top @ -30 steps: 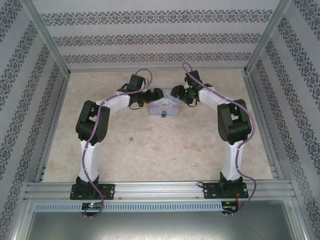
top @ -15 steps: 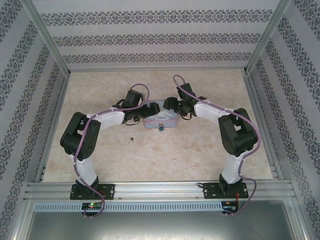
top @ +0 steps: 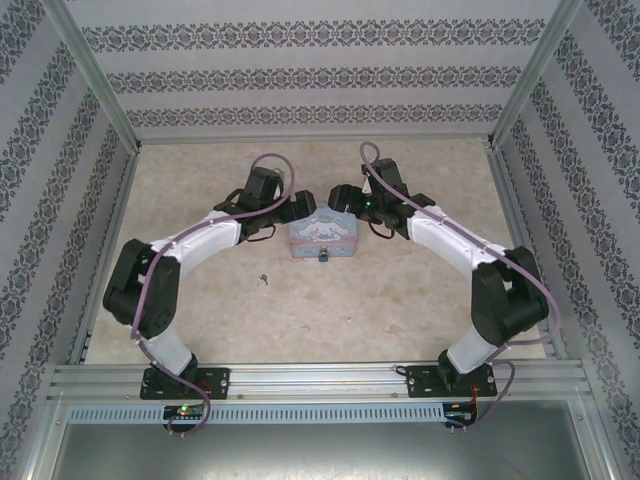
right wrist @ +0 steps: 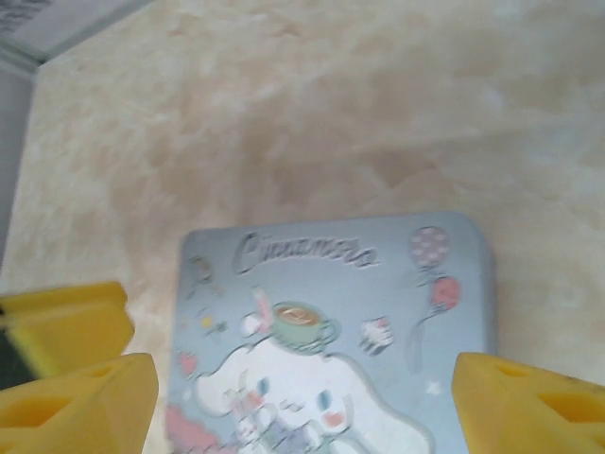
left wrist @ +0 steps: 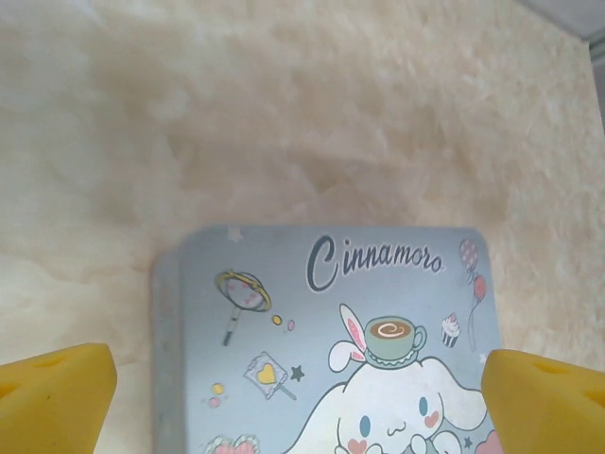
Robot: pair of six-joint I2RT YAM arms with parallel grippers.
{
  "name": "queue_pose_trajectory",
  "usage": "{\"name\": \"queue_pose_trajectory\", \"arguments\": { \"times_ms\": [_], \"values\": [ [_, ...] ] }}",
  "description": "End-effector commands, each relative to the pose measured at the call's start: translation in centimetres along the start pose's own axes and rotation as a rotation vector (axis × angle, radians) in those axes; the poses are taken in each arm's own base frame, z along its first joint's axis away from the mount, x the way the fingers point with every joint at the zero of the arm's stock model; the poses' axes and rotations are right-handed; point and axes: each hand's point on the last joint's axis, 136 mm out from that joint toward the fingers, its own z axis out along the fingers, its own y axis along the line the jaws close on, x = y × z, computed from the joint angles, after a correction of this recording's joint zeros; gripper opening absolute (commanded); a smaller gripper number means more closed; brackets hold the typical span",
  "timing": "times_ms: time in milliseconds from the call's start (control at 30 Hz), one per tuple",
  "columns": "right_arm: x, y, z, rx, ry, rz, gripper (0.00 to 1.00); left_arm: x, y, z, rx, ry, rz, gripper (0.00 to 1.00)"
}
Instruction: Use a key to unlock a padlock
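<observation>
The padlock (top: 323,256) faces open space at the tin's near edge, so my right gripper should keep going to the small key (top: 264,279) that lies clear and close on it.
A pale-blue cartoon-printed tin (top: 325,233) lies flat mid-table. The tiny dark padlock (top: 325,257) hangs at the tin's near edge. A small key (top: 263,277) lies on the table, left of and nearer than the tin. My left gripper (top: 304,208) hovers at the tin's far left corner and my right gripper (top: 341,197) at its far right corner. In the left wrist view the tin lid (left wrist: 331,331) lies below the wide-open left gripper (left wrist: 298,416), its yellow fingertips (left wrist: 52,388) apart. The right gripper (right wrist: 302,416) is likewise open over the lid (right wrist: 331,312).
The marbled tabletop (top: 400,300) is walled by patterned panels on three sides, with aluminium posts at the corners. An aluminium rail (top: 320,378) carrying both arm bases runs along the near edge. Both elbows reach outward toward the side walls.
Both arms have swung their elbows outward and lower. The tin now sits a little nearer the front, its lid uncovered. The right jaws have spread wider.
</observation>
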Motion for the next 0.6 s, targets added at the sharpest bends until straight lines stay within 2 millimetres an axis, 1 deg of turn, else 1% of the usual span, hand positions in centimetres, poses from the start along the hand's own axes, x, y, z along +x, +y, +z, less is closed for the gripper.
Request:
{"name": "queue_pose_trajectory", "arguments": {
  "times_ms": [0,100,167,233,267,367,467,567],
  "values": [
    [3.3,3.4,-0.7,-0.044,0.088,-0.232,0.82,-2.1,3.1,-3.2,-0.142,-0.092,0.004,0.99],
    [6.8,6.8,-0.6,-0.126,0.184,-0.439,0.81,-3.2,5.6,-5.9,-0.194,-0.154,-0.046,0.99],
    [9.5,8.7,-0.3,-0.168,0.258,-0.587,0.81,-3.8,7.6,-7.9,-0.23,-0.208,-0.106,0.99],
    [11.9,10.1,0.3,-0.198,0.323,-0.719,0.8,-4.3,9.2,-9.6,-0.229,-0.244,-0.175,0.99],
    [12.9,10.6,0.7,-0.205,0.351,-0.773,0.8,-4.4,9.9,-10.2,-0.217,-0.258,-0.216,0.99],
    [15.1,11.4,2.4,-0.221,0.431,-0.865,0.78,-4.6,11.1,-11.8,-0.166,-0.27,-0.299,0.99],
    [16.9,12.2,4.1,-0.24,0.489,-0.918,0.76,-4.7,11.5,-12.8,-0.139,-0.259,-0.322,0.99],
    [18.6,12.4,5.9,-0.22,0.557,-0.974,0.74,-4.8,12.0,-13.7,-0.16,-0.25,-0.317,0.99]
  ]
}}
